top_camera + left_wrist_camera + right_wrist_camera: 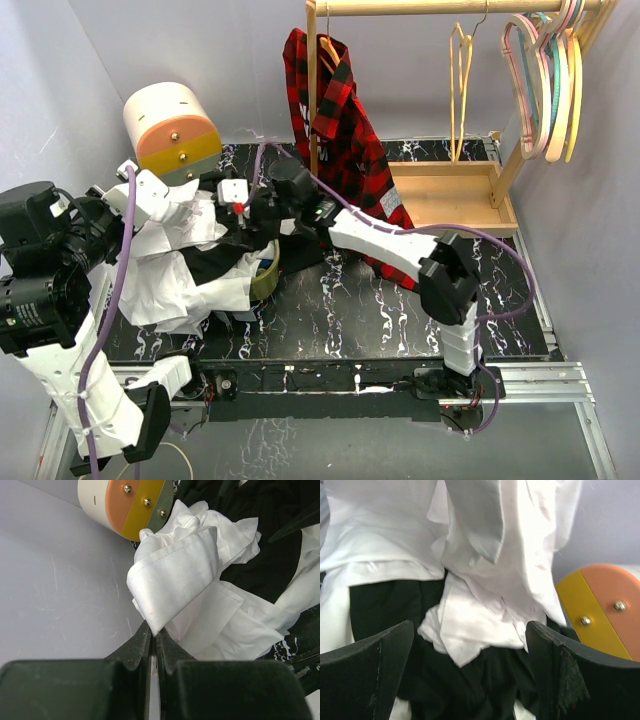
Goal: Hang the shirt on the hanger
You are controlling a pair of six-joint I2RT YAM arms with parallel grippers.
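Note:
The white shirt lies crumpled (172, 288) on top of the black garment, so the robot's right gripper needs to grab the lifted edge (175, 575) and pull the shirt onto the open tabletop first.
The white shirt (185, 275) lies crumpled at the table's left, mixed with a black garment (225, 262). My left gripper (154, 630) is shut on a folded edge of the shirt (175, 580) and holds it lifted; in the top view it is at the far left (178, 213). My right gripper (470, 650) is open wide, just above the shirt (485, 580) and the black garment (485, 690), holding nothing; in the top view it is over the pile (238, 228). The pale yellow hanger (460, 90) hangs on the wooden rail at the back right, far from both grippers.
A round cream, orange and yellow container (172, 130) stands just behind the pile. A red-and-black plaid shirt (335, 120) hangs on the rack. Several pastel hangers (545, 80) hang at the rail's right end. The rack's wooden base tray (450, 195) is behind the right arm.

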